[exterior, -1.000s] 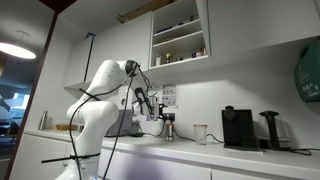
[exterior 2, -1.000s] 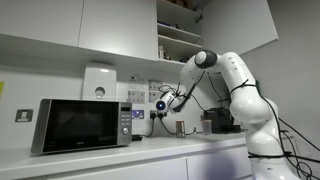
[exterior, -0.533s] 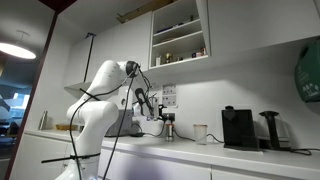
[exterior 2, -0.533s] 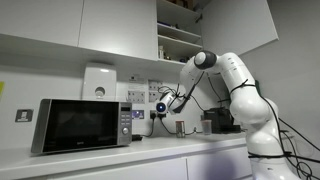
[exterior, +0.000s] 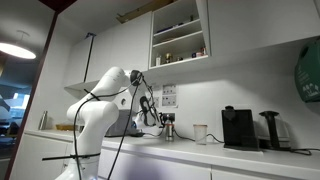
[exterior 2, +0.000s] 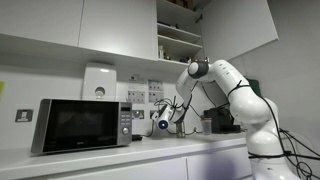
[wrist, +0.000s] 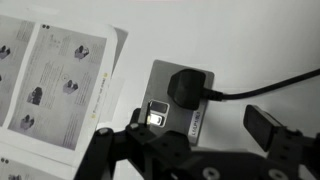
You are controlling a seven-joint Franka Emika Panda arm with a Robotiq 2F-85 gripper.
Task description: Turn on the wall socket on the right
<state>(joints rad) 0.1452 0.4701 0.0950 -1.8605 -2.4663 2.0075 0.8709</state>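
Observation:
Next, I move toward the switch [wrist: 156, 112] and close my fingers before I press, because my open gripper is in line with the black plug [wrist: 187, 88] next to the glowing switch.
In the wrist view a grey double wall socket plate [wrist: 178, 98] sits on the white wall. A black plug [wrist: 188, 86] with a cable is in its upper outlet. A small silver switch [wrist: 154, 115] at its lower left reflects light. My gripper [wrist: 200, 125] is open. One finger lies over the plate's left edge beside the silver switch and the other is off the plate to the right. In both exterior views the gripper [exterior: 150, 120] [exterior 2: 163, 123] is low above the counter, close to the wall.
Printed sheets [wrist: 60, 80] are stuck to the wall beside the socket. A microwave [exterior 2: 80, 125] stands on the counter. A black coffee machine [exterior: 238, 128] and a white cup [exterior: 200, 132] stand further along. An open cupboard [exterior: 180, 35] hangs above.
The arm has dropped and its elbow has folded. The gripper has moved down, closer to the counter and the wall.

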